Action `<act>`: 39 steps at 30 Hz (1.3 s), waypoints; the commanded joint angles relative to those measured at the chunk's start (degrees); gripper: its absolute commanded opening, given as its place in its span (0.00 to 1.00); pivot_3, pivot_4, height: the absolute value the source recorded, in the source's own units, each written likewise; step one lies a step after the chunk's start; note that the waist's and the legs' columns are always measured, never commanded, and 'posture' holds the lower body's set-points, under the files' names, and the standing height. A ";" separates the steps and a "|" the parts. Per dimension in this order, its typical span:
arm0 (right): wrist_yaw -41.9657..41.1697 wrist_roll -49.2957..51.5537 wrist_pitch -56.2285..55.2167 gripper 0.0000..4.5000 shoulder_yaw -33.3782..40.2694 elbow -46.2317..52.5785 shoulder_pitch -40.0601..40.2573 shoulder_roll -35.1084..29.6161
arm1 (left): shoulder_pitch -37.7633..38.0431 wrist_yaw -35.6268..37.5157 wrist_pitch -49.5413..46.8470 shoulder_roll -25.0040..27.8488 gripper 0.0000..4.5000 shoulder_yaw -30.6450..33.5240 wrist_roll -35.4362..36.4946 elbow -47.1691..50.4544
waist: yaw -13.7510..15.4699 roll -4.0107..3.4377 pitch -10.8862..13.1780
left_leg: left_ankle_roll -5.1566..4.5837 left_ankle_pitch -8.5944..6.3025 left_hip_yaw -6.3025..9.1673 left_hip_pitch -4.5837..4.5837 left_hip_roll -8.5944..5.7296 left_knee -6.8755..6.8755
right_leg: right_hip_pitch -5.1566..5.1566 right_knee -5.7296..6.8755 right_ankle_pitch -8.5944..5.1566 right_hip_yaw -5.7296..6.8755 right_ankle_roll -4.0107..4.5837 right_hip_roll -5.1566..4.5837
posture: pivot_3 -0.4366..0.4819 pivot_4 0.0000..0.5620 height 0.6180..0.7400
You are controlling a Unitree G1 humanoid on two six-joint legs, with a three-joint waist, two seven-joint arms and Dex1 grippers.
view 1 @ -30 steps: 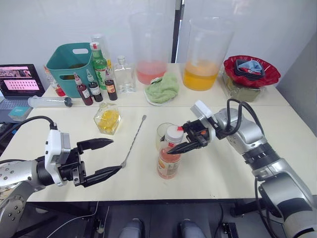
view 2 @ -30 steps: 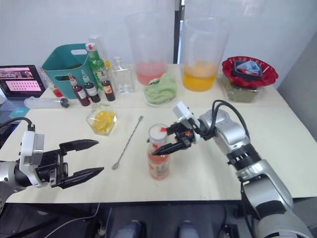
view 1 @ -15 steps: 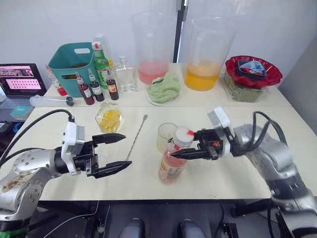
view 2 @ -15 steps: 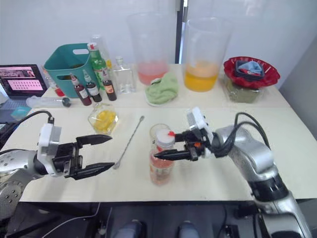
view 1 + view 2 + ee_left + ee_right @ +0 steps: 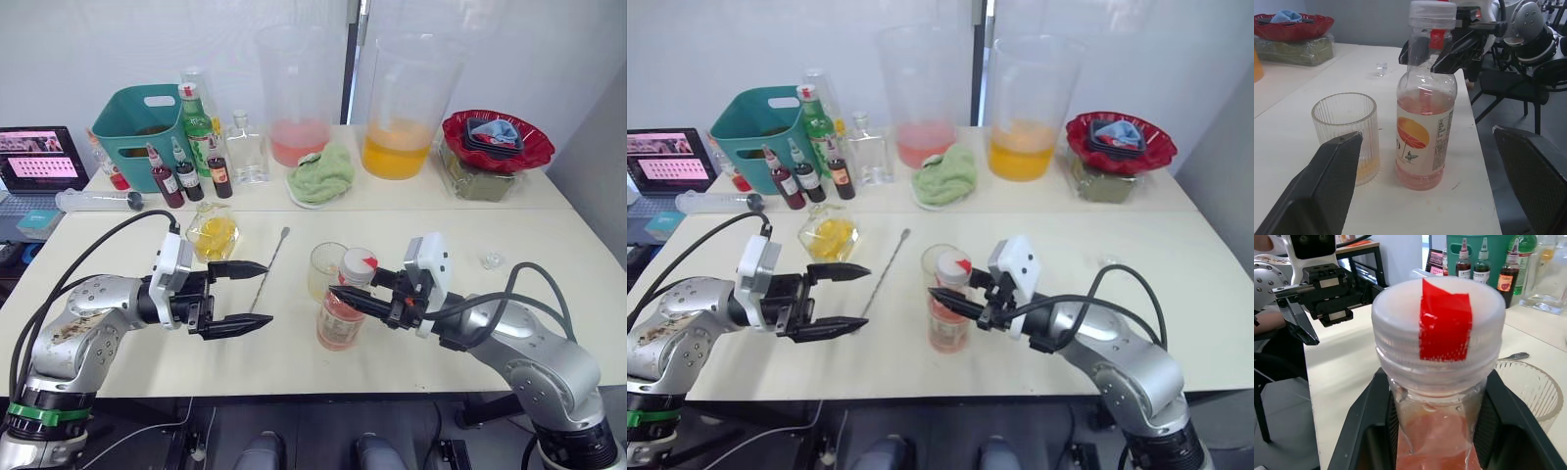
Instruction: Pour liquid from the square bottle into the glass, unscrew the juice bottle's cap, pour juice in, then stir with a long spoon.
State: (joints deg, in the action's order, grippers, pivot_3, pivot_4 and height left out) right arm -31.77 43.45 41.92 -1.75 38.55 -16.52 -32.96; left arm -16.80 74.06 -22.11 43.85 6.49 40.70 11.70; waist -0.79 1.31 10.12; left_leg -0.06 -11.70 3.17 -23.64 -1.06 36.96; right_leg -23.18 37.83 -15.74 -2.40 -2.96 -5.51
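The white cap [image 5: 1432, 14] will turn past the juice bottle neck's red tape [image 5: 1437, 38] and come off whole when I unscrew it, because the tape ends below the cap's rim.
The juice bottle [image 5: 341, 313], with pale pink juice [image 5: 1422, 166] and a white cap [image 5: 1437, 318] marked by red tape, stands upright near the table's front. My right gripper [image 5: 343, 294] is shut on its neck just under the cap, coming in from the right. The glass [image 5: 324, 270] stands just behind and left of it, touching or nearly so, with a little yellow liquid [image 5: 1367, 170] at the bottom. My left gripper [image 5: 257, 292] hangs open to the bottle's left, pointing at it. The long spoon [image 5: 271, 262] lies beside it. The square bottle [image 5: 214, 236] stands further back left.
Two big jugs, one pink [image 5: 299, 98] and one orange [image 5: 402, 108], stand at the back with a green cloth [image 5: 321, 174]. A teal basket [image 5: 142, 122], green bottle [image 5: 199, 122], small dark bottles [image 5: 186, 178], a red bowl [image 5: 497, 137] and a small clear stopper [image 5: 492, 260] are around.
The juice bottle stayed about upright as my right arm swung toward the table's front, keeping its hold. My left gripper moved right, closer to the bottle, still open.
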 commanded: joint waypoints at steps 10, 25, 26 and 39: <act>-16.84 4.97 -1.76 1.00 1.05 -4.90 -6.12 -5.72 | 4.31 -1.98 -1.03 0.73 1.00 4.70 1.86 5.28 | -0.13 0.00 0.00 | -0.01 0.00 0.00 0.02 0.04 0.00 | 0.01 -0.02 0.00 0.00 0.00 0.05 | 0.48 0.27 1.00; -52.06 -9.10 -22.72 1.00 -9.38 -38.75 -25.77 -0.98 | 19.24 -11.31 -2.08 0.47 1.00 14.52 4.58 18.68 | -0.41 0.00 0.01 | 0.00 0.00 -0.01 0.10 0.10 -0.01 | 0.03 -0.08 0.01 -0.04 0.02 0.08 | 0.48 0.27 1.00; -53.19 -9.29 -23.40 1.00 -9.34 -39.78 -26.41 -0.35 | 19.92 -11.62 -2.05 0.62 1.00 15.08 4.65 19.05 | -0.22 0.00 0.01 | -0.01 -0.01 0.01 0.10 0.11 -0.02 | 0.02 -0.07 0.01 -0.04 0.02 0.07 | 0.48 0.27 1.00; -52.83 -10.64 -21.84 0.32 -7.39 -40.17 -26.74 1.02 | 18.45 -11.31 -1.69 1.76 1.00 14.17 5.33 17.99 | 0.10 0.00 0.01 | 0.00 -0.01 0.09 0.10 0.05 -0.02 | 0.00 -0.01 0.02 -0.02 0.03 -0.01 | 0.48 0.27 1.00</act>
State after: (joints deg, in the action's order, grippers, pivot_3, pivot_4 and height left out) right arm -85.95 32.08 19.44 -12.00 -4.52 -43.27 -31.34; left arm 2.46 62.17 -24.19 44.84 20.94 45.18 29.19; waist -0.70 1.30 10.13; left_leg -0.06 -11.71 3.26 -23.54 -1.02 36.94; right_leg -23.17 37.82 -15.72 -2.42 -2.93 -5.52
